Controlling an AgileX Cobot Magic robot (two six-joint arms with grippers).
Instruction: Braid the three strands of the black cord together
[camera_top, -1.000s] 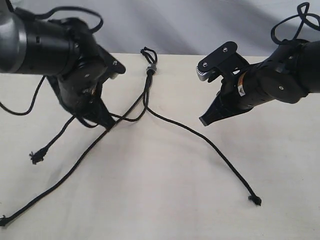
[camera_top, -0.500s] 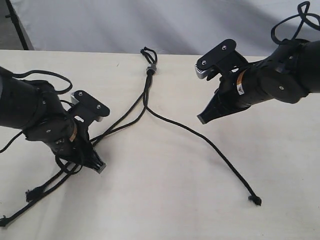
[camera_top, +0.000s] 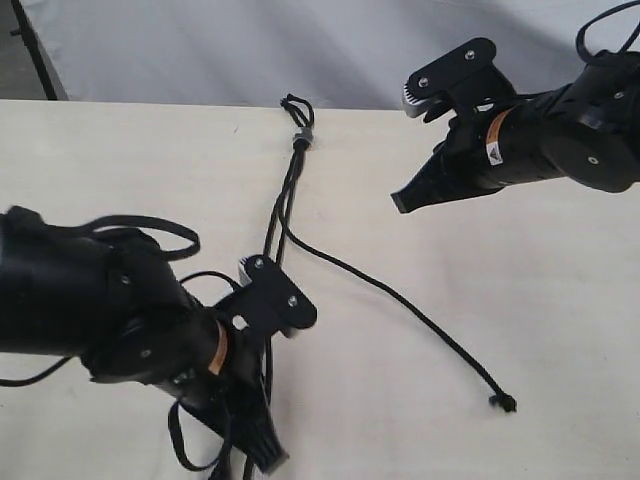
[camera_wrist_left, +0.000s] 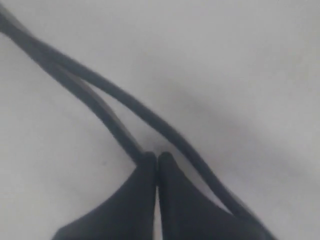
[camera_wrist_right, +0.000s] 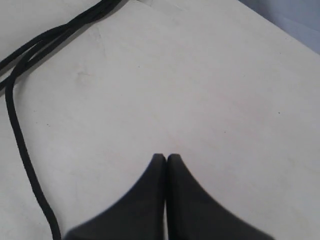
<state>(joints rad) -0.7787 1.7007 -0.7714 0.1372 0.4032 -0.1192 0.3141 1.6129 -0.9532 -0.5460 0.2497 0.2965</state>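
Note:
Next, I regrip the strand of cord at my left gripper's fingers (camera_wrist_left: 111, 121) with that gripper and pull it well clear, as it runs close beside the neighbouring piece (camera_wrist_left: 150, 116).
The black cord's grey band (camera_top: 305, 138) lies at the table's far edge. Two of the three strands (camera_top: 280, 215) run close together from it toward my left gripper (camera_top: 268, 458), which sits low at the near edge. In the left wrist view that gripper (camera_wrist_left: 157, 159) is shut, with one strand (camera_wrist_left: 100, 107) ending at its tips and the other (camera_wrist_left: 165, 127) passing beside one finger. The third strand (camera_top: 400, 300) curves right to its knot (camera_top: 503, 402). My right gripper (camera_top: 401, 203) hovers shut and empty, right of the band; its wrist view (camera_wrist_right: 166, 159) shows the strand (camera_wrist_right: 15, 125) well off to one side.
The pale table (camera_top: 500, 300) ends at a grey backdrop (camera_top: 200, 50) behind the band. Glossy arm cables (camera_top: 150, 225) loop over my left arm, whose bulk covers the middle of the left side. A dark pole (camera_top: 35, 50) stands at the far left.
My left gripper swept from the far left down to the near centre, drawing two strands together. The right gripper rose, still shut.

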